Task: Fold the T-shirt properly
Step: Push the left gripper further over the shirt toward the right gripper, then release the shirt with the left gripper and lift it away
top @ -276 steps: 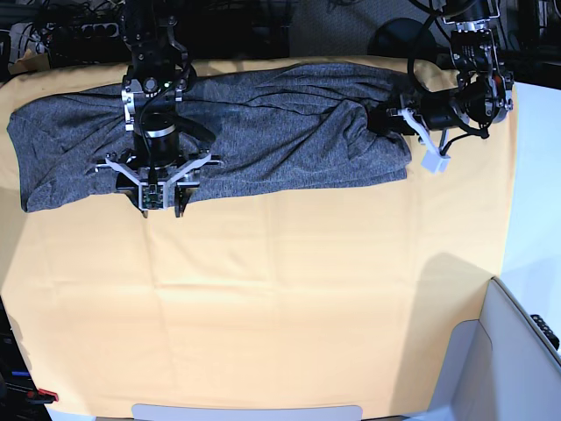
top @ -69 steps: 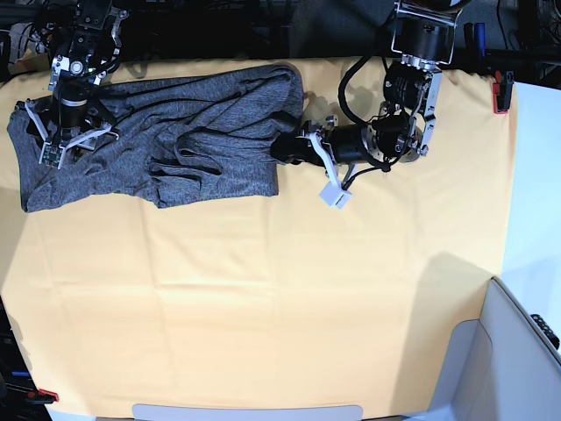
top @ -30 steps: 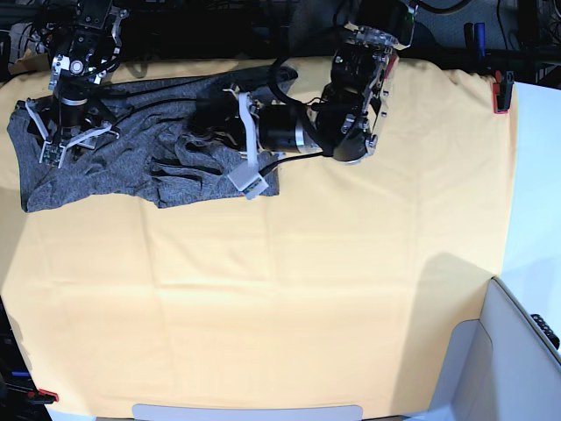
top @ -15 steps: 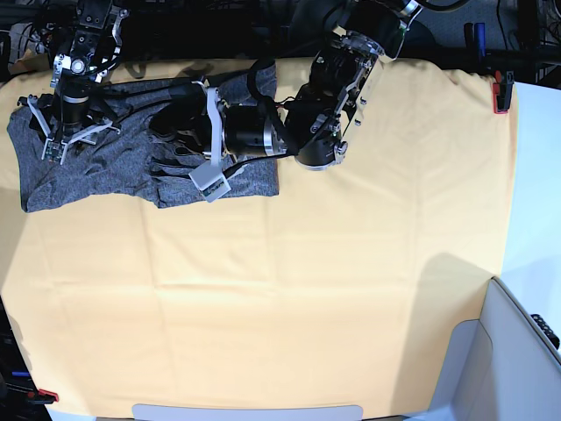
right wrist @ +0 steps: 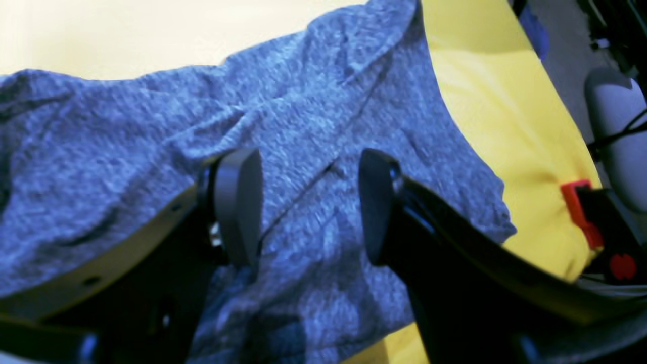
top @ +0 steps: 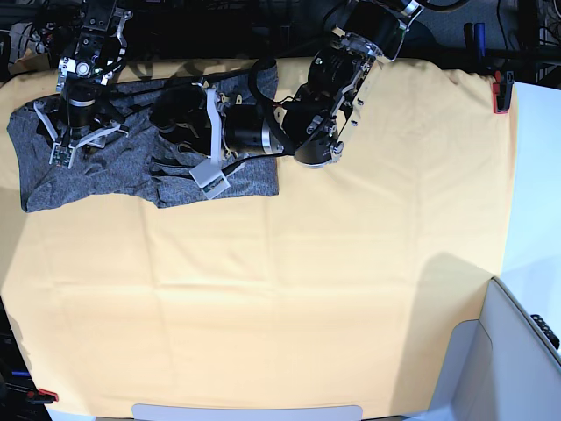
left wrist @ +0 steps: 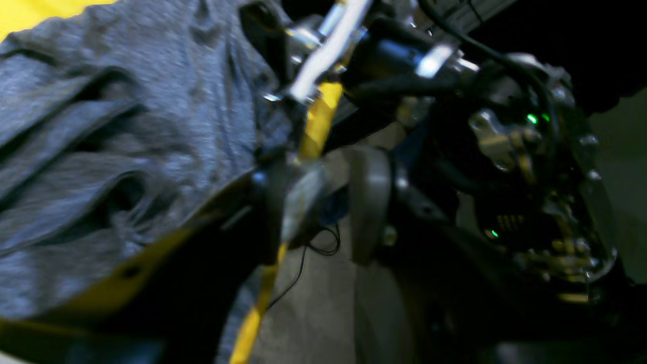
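Note:
A loose fold stands open beside the T-shirt's far edge, so I expect the fold to smooth out flat when my right gripper pulls that edge.
The T-shirt is a dark grey heathered shirt lying bunched in folds at the table's far left. My left gripper reaches across it from the right and hangs over its upper middle. In the left wrist view that gripper is open, the shirt lies to its left, and nothing sits between its fingers. My right gripper is over the shirt's left part. The right wrist view shows it open just above the fabric, gripping nothing.
A yellow-orange cloth covers the whole table. A red clamp holds it at the back right edge, and another red clamp shows in the right wrist view. A pale grey bin stands at the front right corner.
My left arm has carried the shirt's right part further left over the rest, and its gripper has opened and let the cloth go. The right gripper has barely moved.

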Available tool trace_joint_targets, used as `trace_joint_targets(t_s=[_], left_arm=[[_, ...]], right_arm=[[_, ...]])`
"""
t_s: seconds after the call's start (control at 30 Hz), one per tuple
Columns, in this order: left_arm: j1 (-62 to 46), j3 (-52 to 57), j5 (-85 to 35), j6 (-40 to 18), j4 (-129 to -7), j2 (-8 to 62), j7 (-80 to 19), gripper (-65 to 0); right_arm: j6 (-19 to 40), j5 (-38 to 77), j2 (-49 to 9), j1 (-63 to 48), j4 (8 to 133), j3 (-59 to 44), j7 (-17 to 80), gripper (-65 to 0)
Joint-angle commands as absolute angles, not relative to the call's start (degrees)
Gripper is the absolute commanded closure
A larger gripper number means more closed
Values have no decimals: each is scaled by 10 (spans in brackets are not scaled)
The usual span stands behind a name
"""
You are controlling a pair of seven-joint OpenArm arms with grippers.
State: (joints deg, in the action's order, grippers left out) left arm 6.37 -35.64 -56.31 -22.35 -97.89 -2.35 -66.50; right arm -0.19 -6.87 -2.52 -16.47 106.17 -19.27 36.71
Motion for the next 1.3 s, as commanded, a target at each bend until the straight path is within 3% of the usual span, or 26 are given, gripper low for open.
trace_joint_targets(t_s=[0.0, 0.37, 0.5, 0.6, 0.73, 0.8, 0.97, 1.13, 1.27], left_arm=[[72, -368, -580, -228, -989, -31, -654, -250], [75, -351, -578, -227, -989, -29, -654, -267], [73, -305, -578, -227, -989, -28, -659, -267], [73, -299, -578, -227, -989, -7, -655, -267], [73, -294, -578, -227, -989, 20, -653, -266], [73, -294, -577, -227, -989, 33, -647, -242], [72, -296, -577, -227, -980, 58, -614, -153], [72, -294, -577, -227, -950, 85, -602, 0], [59, -294, -577, -227, -949, 105, -567, -6]], right_arm=[[-6, -72, -30, -161, 1064, -196, 353, -309], [-4, -69, -31, -155, 1096, -195, 352, -307], [51, -50, -30, -160, 1164, -167, 355, -302], [67, -50, -31, -167, 1178, -130, 353, -233], [68, -51, -35, -172, 1178, -53, 353, -67], [68, -52, -36, -172, 1178, -7, 356, 0], [66, -54, -69, -172, 1178, 103, 356, 0], [43, -136, -80, -172, 1177, 168, 356, 0], [44, -196, -80, -168, 1173, 209, 356, 0]])
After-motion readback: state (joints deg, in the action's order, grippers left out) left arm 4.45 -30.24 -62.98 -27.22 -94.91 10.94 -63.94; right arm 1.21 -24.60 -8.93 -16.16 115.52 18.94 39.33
